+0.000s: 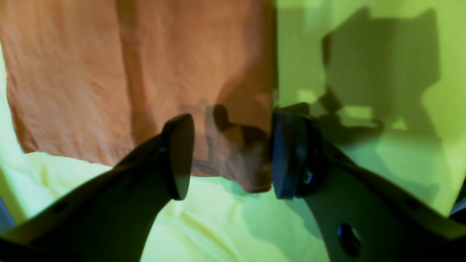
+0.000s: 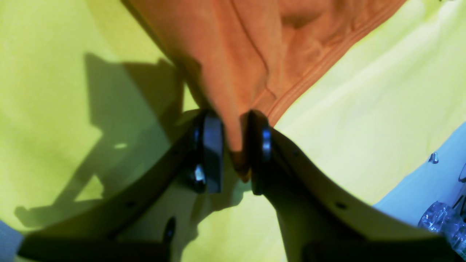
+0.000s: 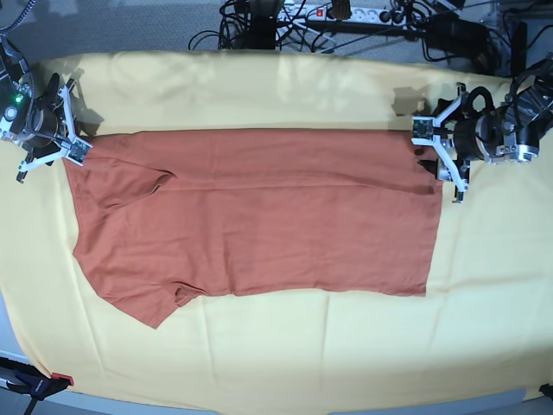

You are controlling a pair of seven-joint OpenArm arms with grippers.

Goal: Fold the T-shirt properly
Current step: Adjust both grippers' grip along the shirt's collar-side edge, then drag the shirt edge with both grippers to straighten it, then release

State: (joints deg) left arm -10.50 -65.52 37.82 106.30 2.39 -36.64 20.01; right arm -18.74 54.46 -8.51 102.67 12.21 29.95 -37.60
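Note:
Next, I close my left gripper on the T-shirt's near hem corner (image 1: 247,162) and pull it flat toward the cloth's near edge (image 3: 415,66), because the corner puckers between that gripper's open fingers.
The rust-orange T-shirt (image 3: 259,216) lies spread flat on the pale yellow cloth (image 3: 259,346), neck end to my right and hem to my left. My right gripper (image 2: 235,156) is nearly closed on a bunched edge of the T-shirt (image 2: 255,47) at its neck-end corner; it also shows in the base view (image 3: 73,138). My left gripper (image 1: 233,156) is open, low over the cloth, with the T-shirt's (image 1: 127,72) near hem corner between its jaws. In the base view the left gripper (image 3: 436,156) sits at that corner.
The yellow cloth (image 1: 364,54) covers most of the table. Cables and a power strip (image 3: 328,13) lie beyond the near edge. A pale blue surface with a clear plastic thing (image 2: 440,214) shows at the right wrist view's lower right.

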